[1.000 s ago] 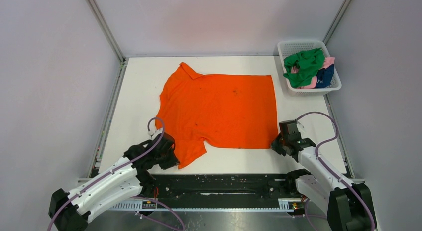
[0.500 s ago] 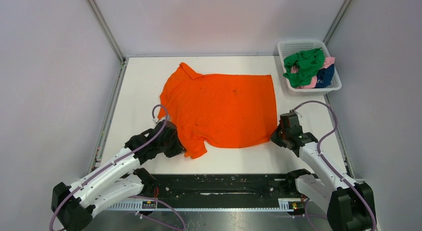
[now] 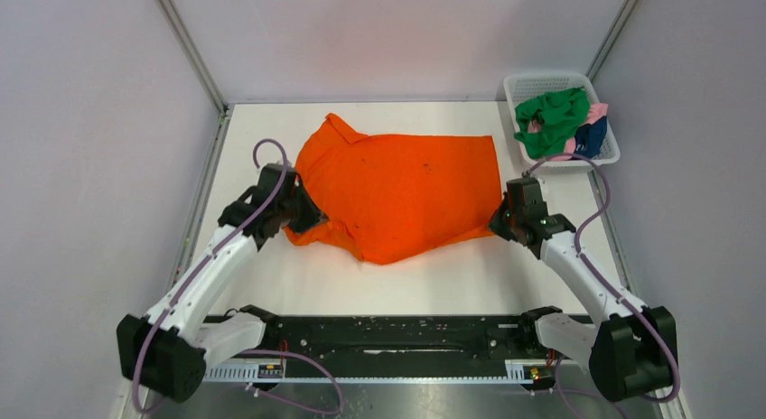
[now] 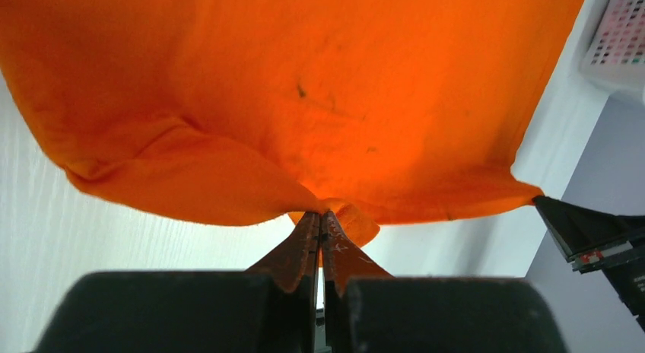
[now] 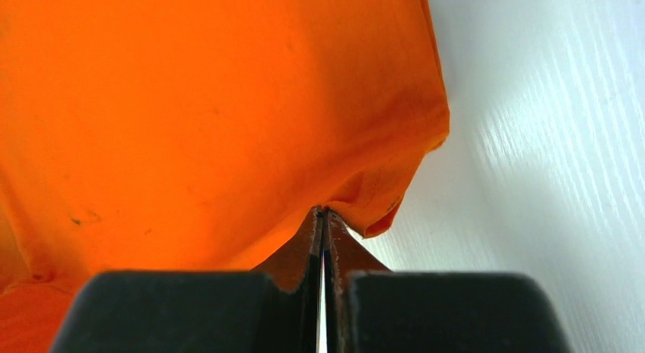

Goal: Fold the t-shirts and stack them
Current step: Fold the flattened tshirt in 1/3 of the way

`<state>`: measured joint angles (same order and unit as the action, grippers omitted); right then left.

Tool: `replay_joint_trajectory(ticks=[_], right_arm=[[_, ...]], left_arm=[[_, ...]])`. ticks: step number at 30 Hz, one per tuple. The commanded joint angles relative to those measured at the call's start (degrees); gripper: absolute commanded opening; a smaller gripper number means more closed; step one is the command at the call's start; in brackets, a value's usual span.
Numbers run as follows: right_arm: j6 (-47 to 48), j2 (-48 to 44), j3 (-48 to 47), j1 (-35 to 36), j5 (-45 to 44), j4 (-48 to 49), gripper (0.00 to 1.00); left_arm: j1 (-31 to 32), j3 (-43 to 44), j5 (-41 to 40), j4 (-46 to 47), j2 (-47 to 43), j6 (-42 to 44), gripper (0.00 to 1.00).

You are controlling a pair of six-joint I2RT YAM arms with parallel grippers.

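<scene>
The orange t-shirt's far sleeve corner [image 3: 333, 121] is by the table's back edge, so the robot's grippers should pull the t-shirt [image 3: 452, 171] nearer before the left gripper grasps that corner.
The orange t-shirt [image 3: 397, 184] lies across the middle of the white table, its near edge lifted and sagging between both grippers. My left gripper [image 3: 303, 213] is shut on the shirt's near-left sleeve corner; in the left wrist view [image 4: 321, 213] the cloth [image 4: 304, 102] hangs from the closed fingertips. My right gripper [image 3: 499, 222] is shut on the near-right hem corner; in the right wrist view [image 5: 321, 210] the cloth [image 5: 213, 117] drapes away from the tips. Green [image 3: 551, 119], pink [image 3: 598, 112] and navy [image 3: 592, 135] shirts lie bunched in the basket.
The white mesh basket [image 3: 524, 85] stands at the far right corner of the table. Grey walls close in the table on the left, back and right. A black rail [image 3: 388, 333] runs along the near edge between the arm bases.
Both grippers have lifted the shirt's near edge and carried it away from the near edge toward the far side. The left arm moved farthest, up and forward; the shirt now bulges in a fold.
</scene>
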<state>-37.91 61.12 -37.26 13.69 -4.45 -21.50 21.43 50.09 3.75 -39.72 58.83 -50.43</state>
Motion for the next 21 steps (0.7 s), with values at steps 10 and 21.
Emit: replay_joint_trajectory(ticks=[10, 21], right_arm=[[3.4, 14.1, -17.0, -0.9, -7.9, -0.2, 0.00], [2.8, 31.2, -31.4, -4.1, -7.5, 0.6, 0.00]], left_arm=[[-10.2, 18.8, 5.8, 6.0, 20.2, 7.0, 0.00], [-14.2, 37.4, 1.7, 5.7, 40.6, 12.8, 0.00]])
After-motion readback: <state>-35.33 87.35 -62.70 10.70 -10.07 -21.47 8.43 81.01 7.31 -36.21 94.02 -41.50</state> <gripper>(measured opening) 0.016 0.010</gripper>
